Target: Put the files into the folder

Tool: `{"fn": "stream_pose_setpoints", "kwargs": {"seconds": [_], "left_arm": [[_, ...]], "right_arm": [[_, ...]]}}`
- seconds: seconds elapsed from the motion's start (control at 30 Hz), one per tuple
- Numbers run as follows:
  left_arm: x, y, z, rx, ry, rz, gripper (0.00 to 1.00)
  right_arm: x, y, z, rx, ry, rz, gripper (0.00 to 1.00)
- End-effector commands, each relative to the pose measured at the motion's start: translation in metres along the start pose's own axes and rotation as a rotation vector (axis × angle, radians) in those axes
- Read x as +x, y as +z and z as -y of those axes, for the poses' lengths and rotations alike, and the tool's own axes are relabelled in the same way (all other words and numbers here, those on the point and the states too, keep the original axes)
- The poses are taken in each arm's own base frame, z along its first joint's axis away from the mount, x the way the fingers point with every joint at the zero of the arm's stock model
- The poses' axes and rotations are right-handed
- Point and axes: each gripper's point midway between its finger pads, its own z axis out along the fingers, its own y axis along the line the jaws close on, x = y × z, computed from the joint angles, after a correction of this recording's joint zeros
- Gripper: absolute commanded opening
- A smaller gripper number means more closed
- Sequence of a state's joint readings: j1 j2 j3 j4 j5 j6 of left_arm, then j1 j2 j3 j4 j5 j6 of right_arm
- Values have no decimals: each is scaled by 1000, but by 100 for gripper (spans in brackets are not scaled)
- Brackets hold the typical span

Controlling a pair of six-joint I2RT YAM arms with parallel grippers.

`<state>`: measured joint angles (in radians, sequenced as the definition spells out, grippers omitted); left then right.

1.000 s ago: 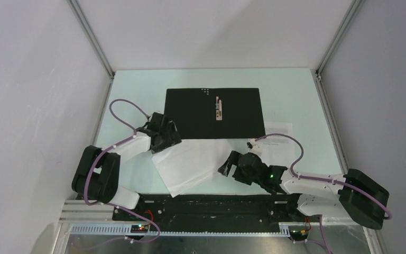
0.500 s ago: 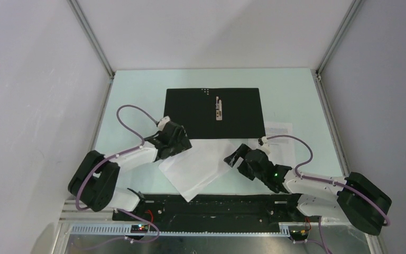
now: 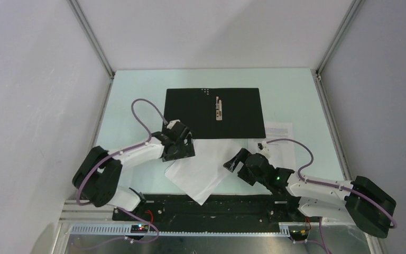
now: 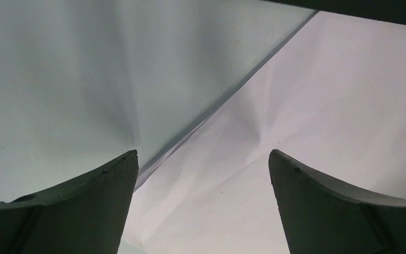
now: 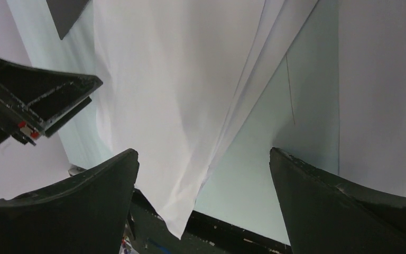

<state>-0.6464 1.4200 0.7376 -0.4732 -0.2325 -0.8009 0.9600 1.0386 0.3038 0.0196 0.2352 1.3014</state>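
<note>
The plain white sheet lies skewed, a corner (image 3: 201, 201) past the table's near edge, so my left gripper should turn the sheet square before my right gripper pinches the sheet's side (image 3: 221, 180).
The folder (image 3: 190, 114) lies open at the middle back, black inside up, with its metal clip (image 3: 219, 108). A plain white sheet (image 3: 203, 166) lies skewed in front of it, one corner over the table's near edge. My left gripper (image 3: 182, 150) is open, low over the sheet's upper left edge; its view shows the creased sheet (image 4: 306, 121) between the fingers. My right gripper (image 3: 234, 161) is open at the sheet's right edge; its view shows the sheet (image 5: 174, 90) hanging past the edge. A printed sheet (image 3: 281, 138) lies right of the folder, partly under the right arm.
The pale green table (image 3: 137, 95) is walled by white panels on three sides. A black rail (image 3: 206, 203) with the arm bases runs along the near edge. Purple cables loop above both arms.
The left gripper has moved right and nearer, onto the sheet's upper left edge. The sheet has slid right and toward the near edge. The right gripper has shifted slightly right.
</note>
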Motion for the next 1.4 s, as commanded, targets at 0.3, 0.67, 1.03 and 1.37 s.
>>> {"fn": "stream_pose_setpoints", "kwargs": {"seconds": [0.3, 0.67, 1.03, 1.37], "left_arm": [[50, 11, 23, 93, 289, -257, 98], [91, -2, 37, 220, 254, -371, 95], [91, -9, 45, 251, 193, -379, 75], [86, -19, 61, 305, 141, -396, 70]], "right_arm": [[2, 12, 44, 105, 33, 78, 99], [-2, 23, 52, 115, 25, 63, 100], [5, 10, 62, 152, 25, -21, 99], [26, -19, 75, 162, 83, -140, 99]]}}
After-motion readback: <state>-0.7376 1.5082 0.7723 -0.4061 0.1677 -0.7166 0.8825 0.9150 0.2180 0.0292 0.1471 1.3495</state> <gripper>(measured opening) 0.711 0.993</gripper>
